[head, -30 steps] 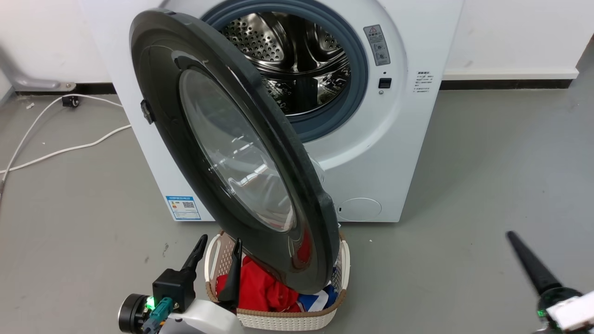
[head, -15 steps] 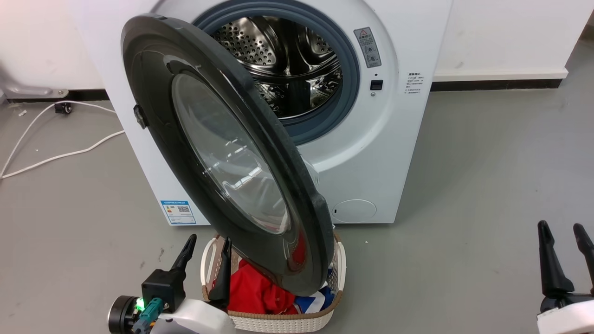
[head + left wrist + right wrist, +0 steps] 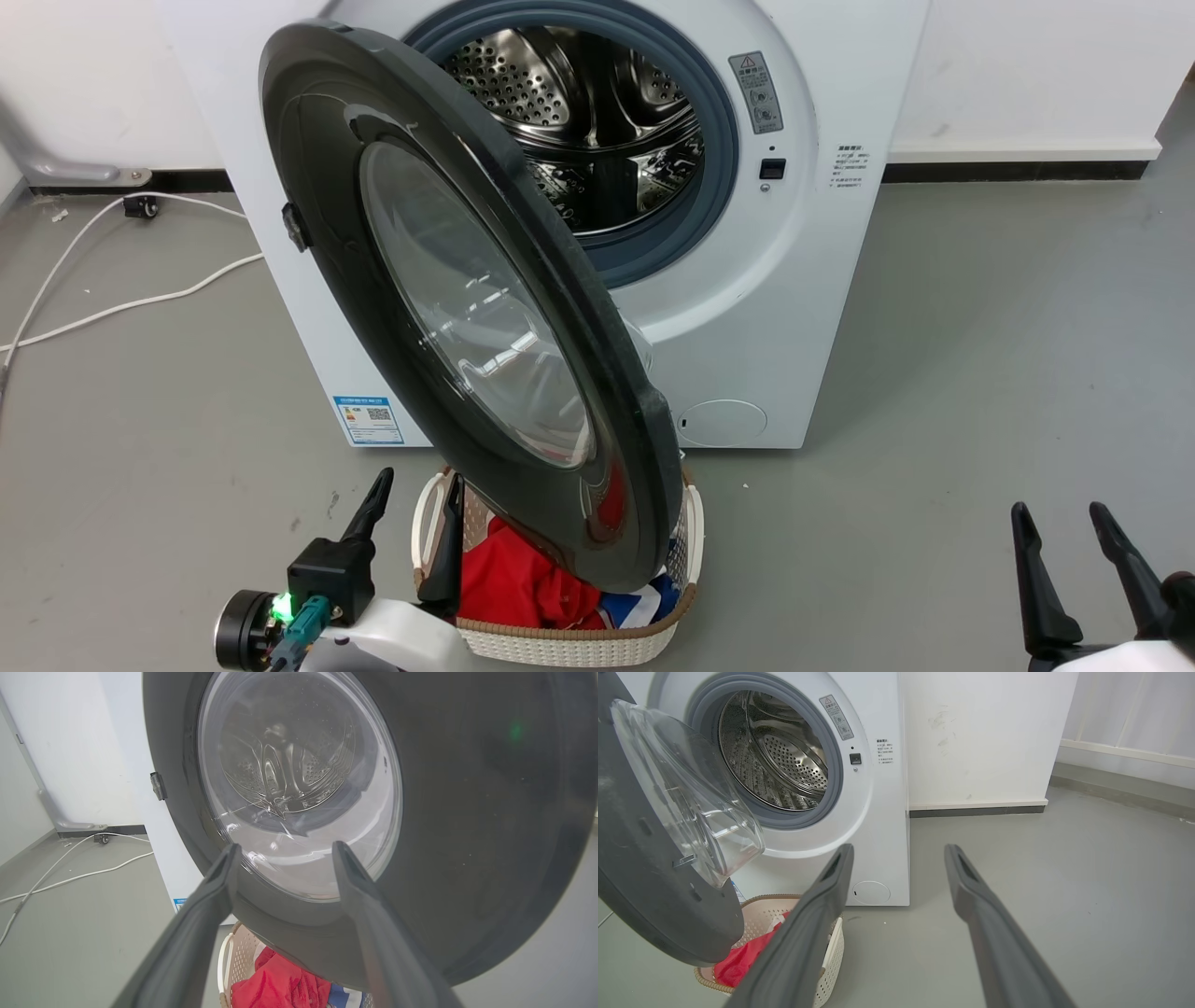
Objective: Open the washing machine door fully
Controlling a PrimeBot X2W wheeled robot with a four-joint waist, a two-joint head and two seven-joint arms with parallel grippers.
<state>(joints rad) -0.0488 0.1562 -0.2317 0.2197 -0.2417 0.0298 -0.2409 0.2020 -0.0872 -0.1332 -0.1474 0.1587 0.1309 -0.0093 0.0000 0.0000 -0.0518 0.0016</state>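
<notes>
The door will swing clear over the laundry basket (image 3: pixel 555 605) when I push the door open, because the basket sits low under the washing machine door's rim (image 3: pixel 613 536).
The white washing machine (image 3: pixel 794 308) stands against the wall, its steel drum (image 3: pixel 597 121) exposed. The washing machine door (image 3: pixel 467 308), a glossy black disc with a clear glass bowl, hangs swung out toward me, hinged on the left. My left gripper (image 3: pixel 418 490) is open just below and left of the door's lower rim, holding nothing; its wrist view faces the door (image 3: pixel 467 812) from close by. My right gripper (image 3: pixel 1060 518) is open low at the right, well apart from the machine (image 3: pixel 878 812), with the door (image 3: pixel 640 868) off to its left.
A cream laundry basket (image 3: pixel 579 639) with red and blue clothes sits on the floor under the door's lower edge. White cables (image 3: pixel 121 303) run across the grey floor at the left. Open floor (image 3: pixel 980 373) lies right of the machine.
My right gripper turned from a single blurred finger at the lower right to both fingers upright and apart. The head camera swung slightly right, then back. The door has not visibly moved.
</notes>
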